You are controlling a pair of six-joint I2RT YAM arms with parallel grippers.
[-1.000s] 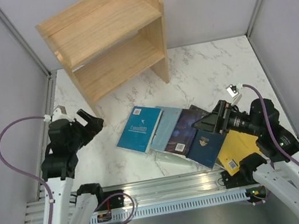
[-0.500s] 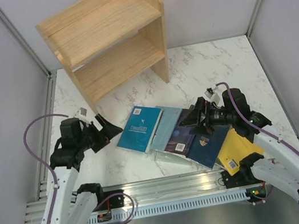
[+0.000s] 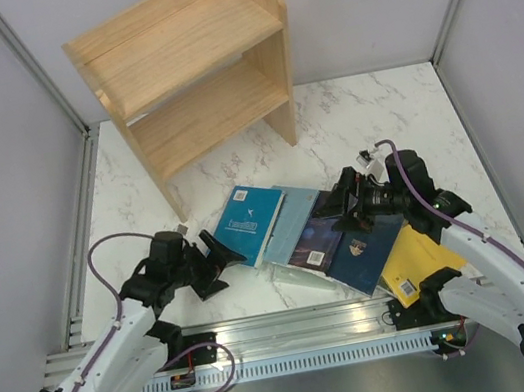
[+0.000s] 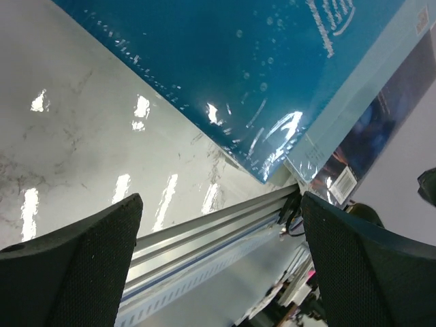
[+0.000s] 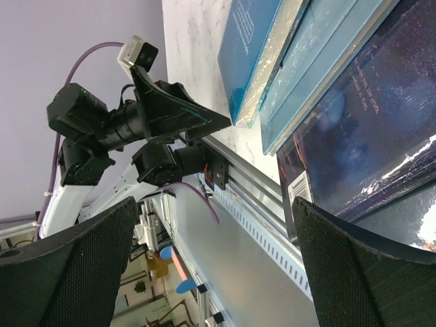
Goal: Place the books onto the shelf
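Observation:
The teal book (image 3: 251, 223) is wrapped in shiny, rippled film (image 4: 278, 136), so its covers will stay closed and flat when I pick it up by one edge.
Several thin books lie fanned out flat on the marble table: a teal one (image 3: 244, 225), a pale blue-grey one (image 3: 290, 223), a dark purple one (image 3: 321, 231), a navy one (image 3: 363, 251) and a yellow one (image 3: 417, 255). The light wooden shelf (image 3: 183, 63) stands at the back left, both tiers bare. My left gripper (image 3: 220, 259) is low and open beside the teal book's (image 4: 259, 61) near-left edge, nothing between its fingers (image 4: 75, 266). My right gripper (image 3: 337, 206) hangs open over the dark purple book (image 5: 368, 136), also empty.
A metal rail (image 3: 297, 337) runs along the table's near edge, just in front of the books. Grey walls enclose the table on three sides. In the right wrist view the left arm (image 5: 129, 122) shows beyond the teal book (image 5: 248, 48).
The left arm has dropped and swung right toward the teal book. The right arm has come in from the right over the dark purple book. Both stay open; the books have not moved.

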